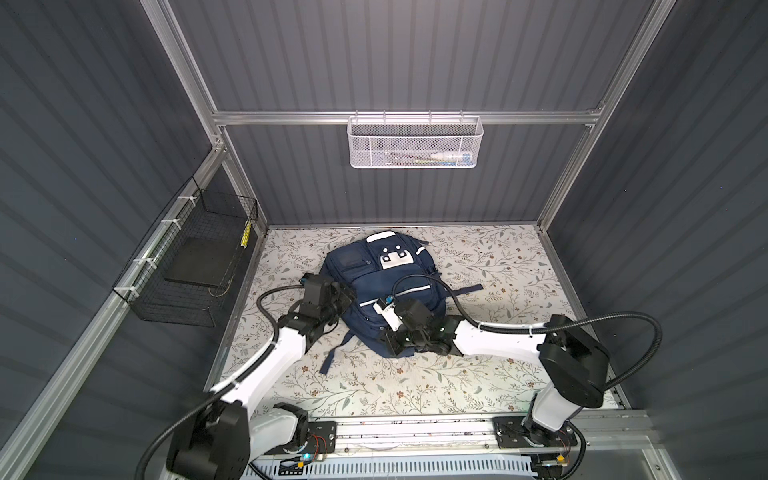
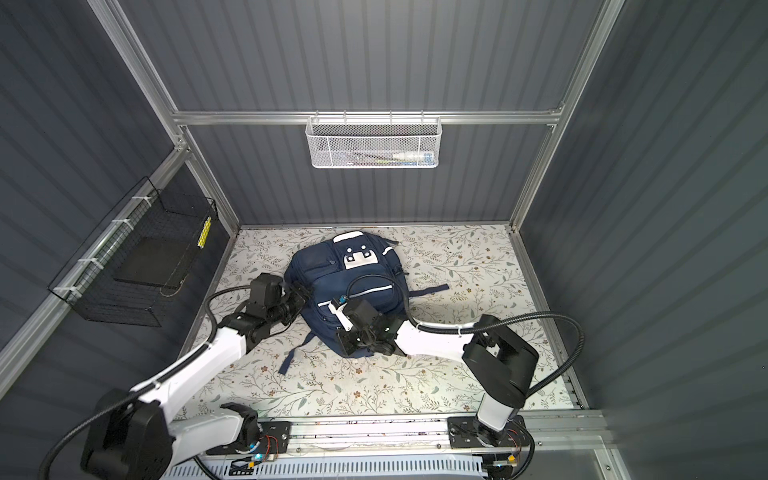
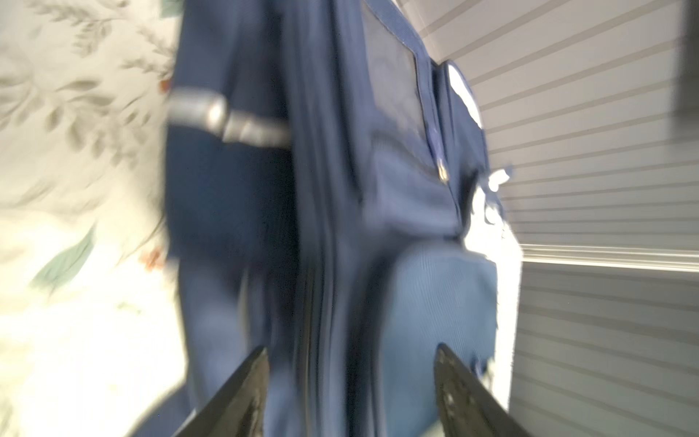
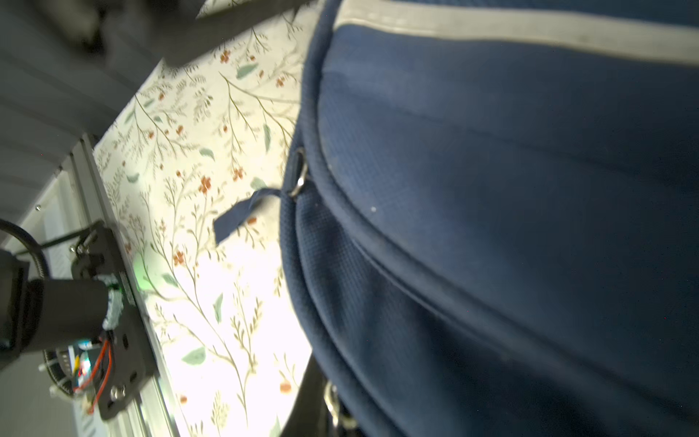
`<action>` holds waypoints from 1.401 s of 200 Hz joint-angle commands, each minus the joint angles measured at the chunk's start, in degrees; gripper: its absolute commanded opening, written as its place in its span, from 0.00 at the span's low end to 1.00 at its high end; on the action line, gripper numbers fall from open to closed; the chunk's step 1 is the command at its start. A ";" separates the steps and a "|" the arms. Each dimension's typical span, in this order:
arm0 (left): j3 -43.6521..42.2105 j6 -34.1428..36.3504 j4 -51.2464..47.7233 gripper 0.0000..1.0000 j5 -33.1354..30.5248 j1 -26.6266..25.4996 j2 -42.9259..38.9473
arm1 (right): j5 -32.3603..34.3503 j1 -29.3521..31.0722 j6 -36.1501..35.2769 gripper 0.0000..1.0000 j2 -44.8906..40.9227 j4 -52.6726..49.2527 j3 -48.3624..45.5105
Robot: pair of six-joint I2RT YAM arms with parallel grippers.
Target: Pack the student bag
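The zip ring [image 4: 335, 404] in my right gripper is at the curve of the student bag's near edge, so I should pull the zip ring around toward the side [image 1: 441, 302] opposite my left gripper.
The student bag [image 1: 374, 286] [image 2: 353, 286], a navy-blue backpack with white stripes and a white patch, lies flat mid-table in both top views. My left gripper [image 1: 351, 297] [image 2: 305, 293] is at the bag's left side. In the left wrist view it [image 3: 351, 346] is open, and its fingertips [image 3: 257, 370] straddle the bag's side seam [image 3: 325, 265] without pinching it. My right gripper [image 1: 388, 338] [image 2: 345, 336] is at the bag's near edge. In the right wrist view it [image 4: 336, 408] is shut, with a metal zip ring in its jaws; one finger is hidden by fabric.
A white mesh basket [image 1: 415, 143] holding pens hangs on the back rail. A black wire basket [image 1: 187, 270] holding a dark flat item is fixed to the left wall. Loose straps [image 1: 332, 357] [image 1: 469, 289] trail onto the floral tabletop [image 1: 498, 353]. A second zip pull [image 4: 299, 174] shows on the bag's edge.
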 commanded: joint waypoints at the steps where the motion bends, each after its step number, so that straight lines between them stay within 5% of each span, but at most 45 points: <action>1: -6.32 -7.84 -2.33 0.75 -0.88 -5.34 -4.68 | -1.38 -0.24 0.96 0.00 1.36 3.29 3.68; 33: -7.01 -10.82 4.64 0.77 -2.35 -12.22 -0.55 | -3.27 0.31 0.72 0.00 1.66 4.01 3.42; 63: -3.60 -10.49 2.95 0.31 -4.42 -12.44 4.54 | -2.74 0.59 1.52 0.00 -1.20 3.65 0.14; 81: -2.96 -9.76 -0.13 0.27 -6.71 -12.39 3.81 | -1.50 0.02 1.86 0.00 -3.87 2.58 -3.24; 109: -2.43 -8.51 -4.38 0.00 -8.49 -12.42 2.00 | 0.82 -1.58 1.83 0.00 -7.29 -1.79 -7.20; 168: -2.45 -5.54 -14.29 0.00 -13.91 -12.09 -7.05 | -0.19 -16.58 -4.28 0.00 -14.91 -10.67 -13.85; 211: -1.48 -4.38 -16.15 0.00 -12.75 -11.83 -9.47 | 1.82 -26.87 -9.98 0.00 -13.02 -13.51 -10.32; 249: 0.06 1.07 -16.71 0.00 -13.33 -6.28 -7.44 | 1.23 -25.64 -9.32 0.00 -18.60 -14.35 -13.86; 280: 2.13 7.15 -10.68 0.07 -7.11 4.10 0.17 | 1.69 -16.61 -7.23 0.00 -24.38 -15.33 -18.27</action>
